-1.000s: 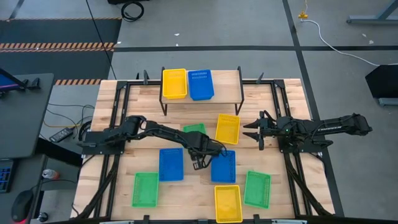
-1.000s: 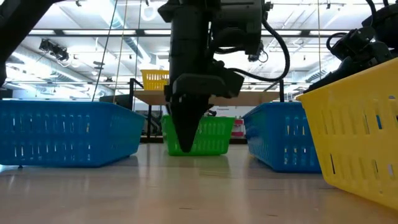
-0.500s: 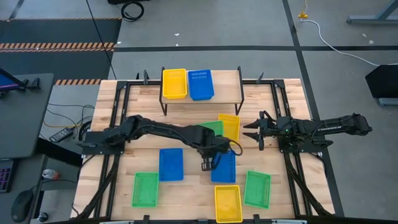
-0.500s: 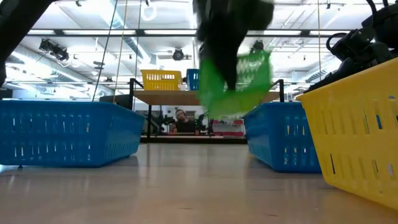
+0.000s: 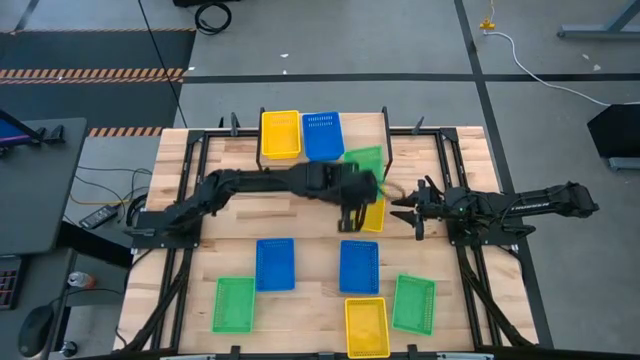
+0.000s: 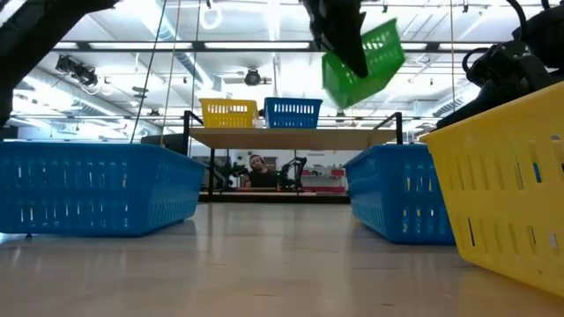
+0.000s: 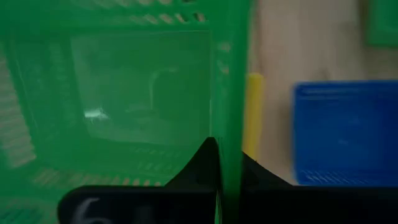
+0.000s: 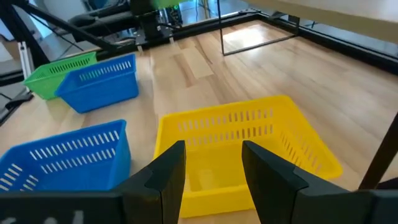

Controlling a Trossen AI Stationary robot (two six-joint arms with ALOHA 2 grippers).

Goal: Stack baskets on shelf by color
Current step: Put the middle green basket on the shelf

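Observation:
My left gripper should keep carrying the green basket (image 6: pixel 377 66), which hangs above shelf height, until it rests on the plank (image 5: pixel 363 130) beside the blue basket, because that spot is free.
My left gripper (image 5: pixel 356 192) is shut on a green basket (image 5: pixel 366 162), which hangs in the air by the right end of the shelf (image 5: pixel 362 128); the low view shows the green basket (image 6: pixel 363 60) tilted, high above the table. On the shelf's plank stand a yellow basket (image 5: pixel 281 133) and a blue basket (image 5: pixel 322 135), side by side. My right gripper (image 8: pixel 214 163) is open and waits over a yellow basket (image 8: pixel 242 146) at the table's right. My left gripper pinches one short end wall (image 7: pixel 229 127) of the green basket, one finger (image 7: pixel 204 163) inside the basket and one outside. The fingers come from above. The basket is lifted clear of table and shelf and hangs tilted below the fingers.
On the table lie two blue baskets (image 5: pixel 275 263) (image 5: pixel 358 266), two green baskets (image 5: pixel 233 303) (image 5: pixel 413 303), a yellow basket (image 5: pixel 367 325) at the near edge and another yellow basket (image 5: pixel 373 213) just under my left gripper. The shelf's right third is bare plank.
My left gripper has risen from the table's middle and swung toward the far edge and the right, to the shelf's right end. The green basket, which stood on the table, is now lifted clear, carried along and tilted.

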